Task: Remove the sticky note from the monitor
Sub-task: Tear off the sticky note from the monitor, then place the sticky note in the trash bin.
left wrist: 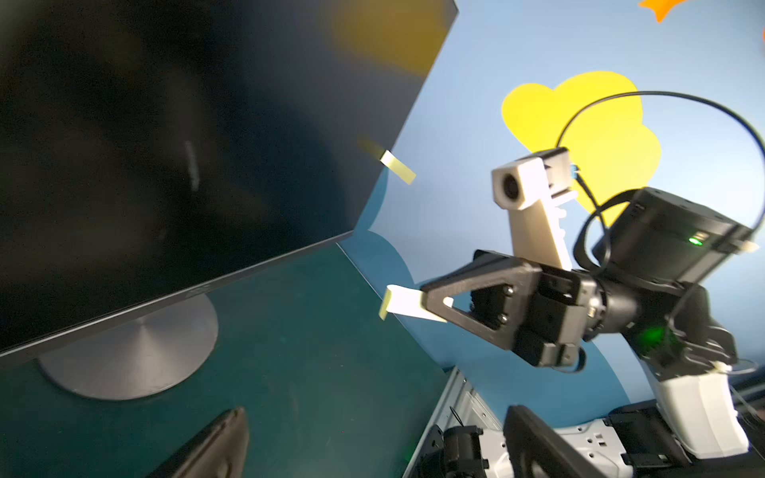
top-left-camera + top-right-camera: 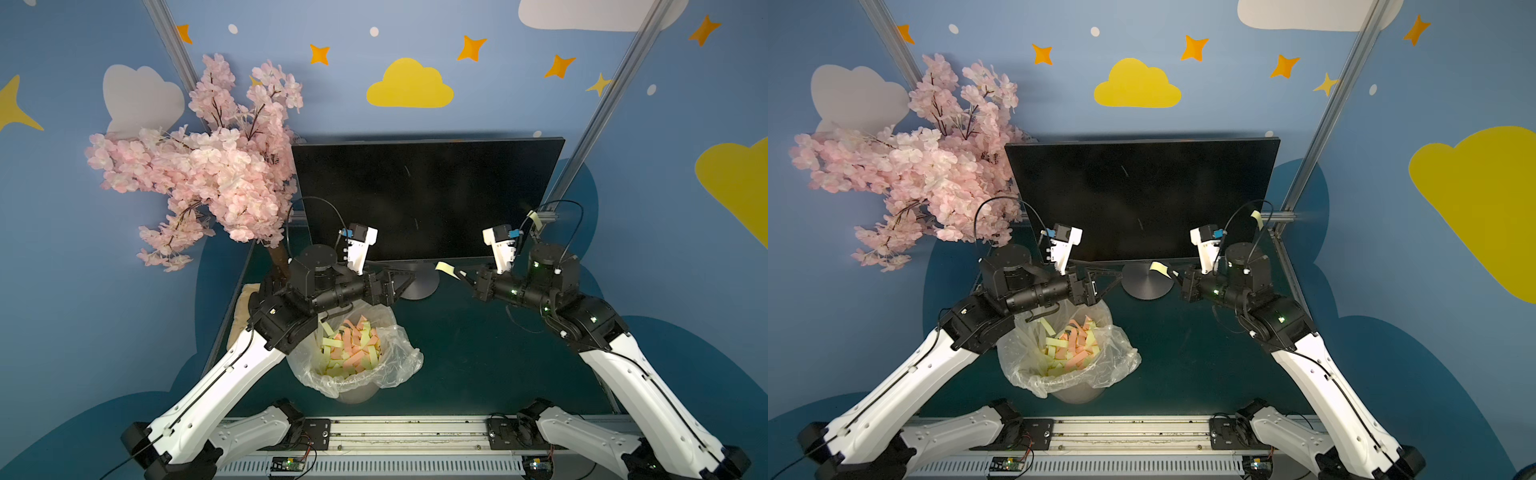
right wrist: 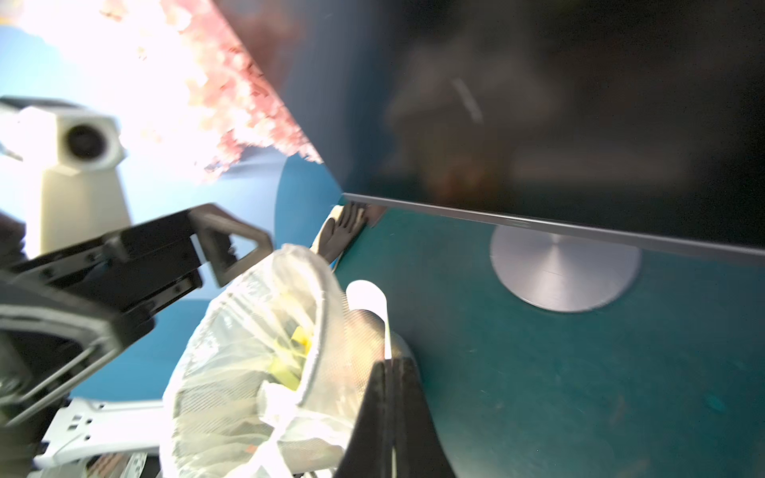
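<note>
The held sticky note is fully clear of the monitor's screen, so my right gripper should keep going toward the bin's opening and let the note go over it.
The monitor stands at the back of the table, its screen black. My right gripper is shut on a pale yellow sticky note, held clear of the screen, just below its bottom edge and above the round base. In the left wrist view this held note juts from the closed fingertips. Another pale yellow sticky note sticks out from the monitor's right edge. My left gripper hangs open and empty near the base, left of the right gripper.
A bin lined with a clear plastic bag holds several yellow and orange notes at the table's front left, under my left arm. A pink blossom tree stands left of the monitor. Metal frame posts rise at the back corners.
</note>
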### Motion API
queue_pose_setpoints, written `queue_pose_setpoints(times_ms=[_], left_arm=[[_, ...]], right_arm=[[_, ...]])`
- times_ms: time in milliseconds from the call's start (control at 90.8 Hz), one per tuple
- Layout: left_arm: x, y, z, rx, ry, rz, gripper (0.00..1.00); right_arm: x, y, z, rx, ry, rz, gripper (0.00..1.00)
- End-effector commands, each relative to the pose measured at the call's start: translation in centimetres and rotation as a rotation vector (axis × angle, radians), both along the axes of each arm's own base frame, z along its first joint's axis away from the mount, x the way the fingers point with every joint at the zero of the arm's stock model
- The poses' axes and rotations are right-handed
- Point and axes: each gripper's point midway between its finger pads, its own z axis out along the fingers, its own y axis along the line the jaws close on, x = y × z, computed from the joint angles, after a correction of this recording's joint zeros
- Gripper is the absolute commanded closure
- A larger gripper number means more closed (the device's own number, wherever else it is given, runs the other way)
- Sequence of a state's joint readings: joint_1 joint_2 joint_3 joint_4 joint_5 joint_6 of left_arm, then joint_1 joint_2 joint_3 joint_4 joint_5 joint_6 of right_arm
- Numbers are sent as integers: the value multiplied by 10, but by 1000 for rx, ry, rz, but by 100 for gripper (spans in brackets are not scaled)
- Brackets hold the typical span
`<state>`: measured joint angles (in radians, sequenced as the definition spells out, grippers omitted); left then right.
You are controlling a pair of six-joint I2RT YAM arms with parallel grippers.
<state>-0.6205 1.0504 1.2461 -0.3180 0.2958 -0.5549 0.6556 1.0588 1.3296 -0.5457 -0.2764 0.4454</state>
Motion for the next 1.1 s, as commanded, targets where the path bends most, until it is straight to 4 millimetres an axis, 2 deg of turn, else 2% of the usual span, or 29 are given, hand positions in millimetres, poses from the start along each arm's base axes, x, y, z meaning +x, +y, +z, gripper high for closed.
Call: queue_pose_setpoints(times_ms=[0, 209, 341, 507, 661, 716, 793, 859, 958, 1090], left_arm=[[5, 20, -7, -1, 54, 64, 0], [16, 56, -3, -27, 88, 186, 0], [22, 84, 3, -18, 73, 304, 0], [25, 114, 8, -2, 63, 429, 0], [22, 138, 6, 4, 68, 553, 0], [20, 146, 4, 4, 65, 593, 0], [16, 156, 5, -7, 55, 639, 0], [14, 161, 6, -15, 44, 665, 0], [12, 165, 7, -21, 37, 679, 0], [12, 164, 8, -26, 33, 674, 0]], right_arm=[[-4, 28, 4, -86, -70, 57, 100], [-34, 111, -6, -228, -169, 269, 100], [-50, 150, -17, -293, -207, 365, 100], [-58, 183, -38, -343, -218, 429, 100], [-56, 197, -49, -343, -203, 444, 100], [-55, 199, -52, -342, -200, 443, 91], [-55, 201, -52, -337, -200, 444, 65], [-55, 202, -52, -333, -199, 445, 47], [-55, 201, -50, -324, -205, 441, 34], [-54, 198, -46, -310, -214, 427, 29]])
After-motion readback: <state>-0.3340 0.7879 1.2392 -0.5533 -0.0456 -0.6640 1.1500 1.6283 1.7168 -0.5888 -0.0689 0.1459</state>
